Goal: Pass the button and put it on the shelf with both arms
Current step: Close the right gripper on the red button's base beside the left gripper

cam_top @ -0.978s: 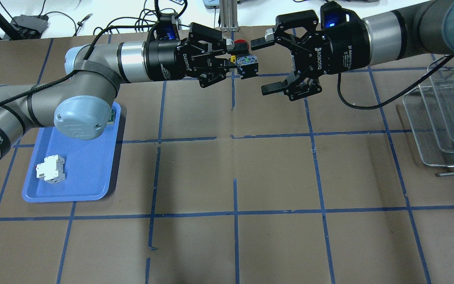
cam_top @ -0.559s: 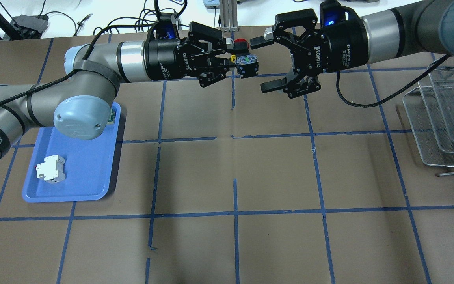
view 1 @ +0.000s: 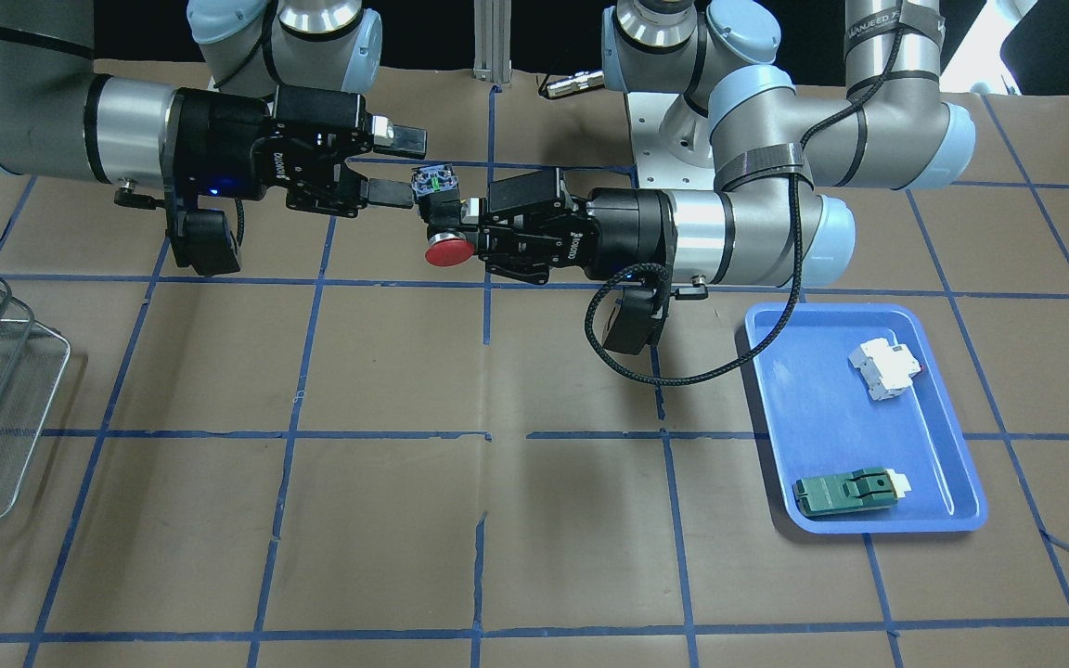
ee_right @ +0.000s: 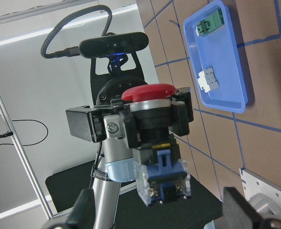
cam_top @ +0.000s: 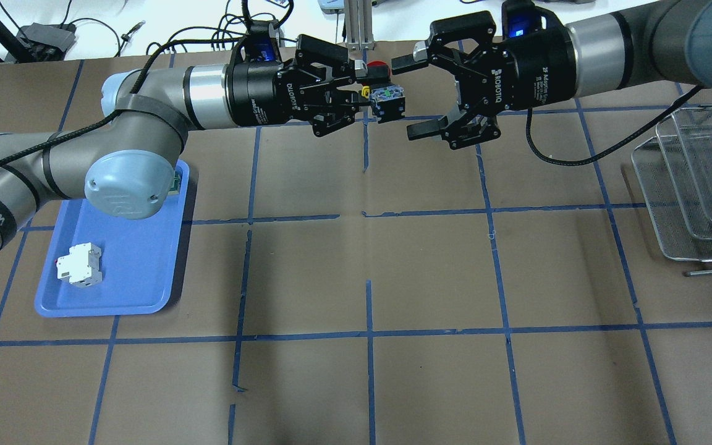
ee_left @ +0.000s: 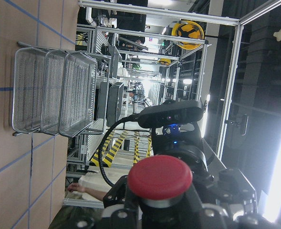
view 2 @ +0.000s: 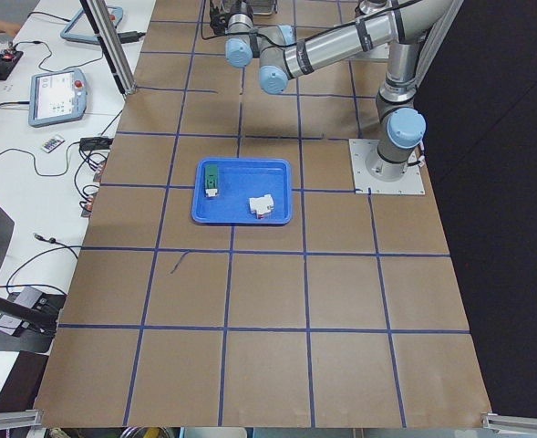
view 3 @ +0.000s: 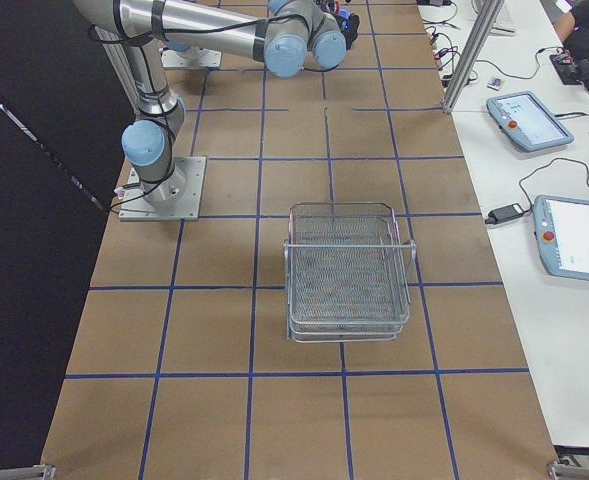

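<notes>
My right gripper will bring the red cap [ee_right: 149, 92] along in one piece when I carry the block, since the black neck [ee_right: 155, 136] runs unbroken into the block.
My left gripper [cam_top: 365, 88] is shut on the button [cam_top: 387, 97] and holds it in the air over the far middle of the table. The red cap [view 1: 448, 251] points toward the front-facing camera and the blue-green block [view 1: 434, 181] points at the robot's side. My right gripper [cam_top: 413, 97] is open, with its fingertips just short of the block on either side and apart from it. In the right wrist view the button [ee_right: 154, 124] sits between the left fingers [ee_right: 90, 126]. The wire shelf [cam_top: 696, 185] stands at the right edge.
A blue tray [cam_top: 139, 272] lies under the left arm with a white breaker block [cam_top: 80, 264] in it. The front-facing view also shows a flat green part [view 1: 845, 492] in that tray [view 1: 794, 390]. Blue tape lines grid the brown table.
My right gripper has moved a little left toward the button, still open. The left gripper and the button have stayed in place.
</notes>
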Available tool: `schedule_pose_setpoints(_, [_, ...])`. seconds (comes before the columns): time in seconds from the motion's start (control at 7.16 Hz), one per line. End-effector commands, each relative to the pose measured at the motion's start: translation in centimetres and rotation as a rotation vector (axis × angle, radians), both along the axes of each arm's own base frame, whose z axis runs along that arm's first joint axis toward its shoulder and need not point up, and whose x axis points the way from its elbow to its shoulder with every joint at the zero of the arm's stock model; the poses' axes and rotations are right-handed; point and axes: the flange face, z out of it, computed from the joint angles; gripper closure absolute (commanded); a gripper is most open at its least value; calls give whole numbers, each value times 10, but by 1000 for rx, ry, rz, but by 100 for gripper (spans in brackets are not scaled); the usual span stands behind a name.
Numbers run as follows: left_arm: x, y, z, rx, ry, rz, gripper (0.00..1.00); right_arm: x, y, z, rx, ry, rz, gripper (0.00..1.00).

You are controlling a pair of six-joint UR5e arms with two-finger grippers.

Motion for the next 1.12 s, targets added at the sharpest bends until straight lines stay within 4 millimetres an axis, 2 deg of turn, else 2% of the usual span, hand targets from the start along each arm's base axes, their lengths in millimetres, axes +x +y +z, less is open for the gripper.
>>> schedule_pose_setpoints(0.0, [1,0,1,-1,0,1,100,0,-2,0,-4,-14,-12,5])
schedule_pose_setpoints(0.56, [0,0,0,0,1,0,100,0,-4,-2,-31,-5,-6,5])
schedule_pose_setpoints(0.84, [0,0,0,0,1,0,100,-1,-8,-7,-31,-6,-5,11])
schedule_pose_setpoints(0.98, [0,0,0,0,0,0,100,-1,-9,-7,-35,-5,-6,39])
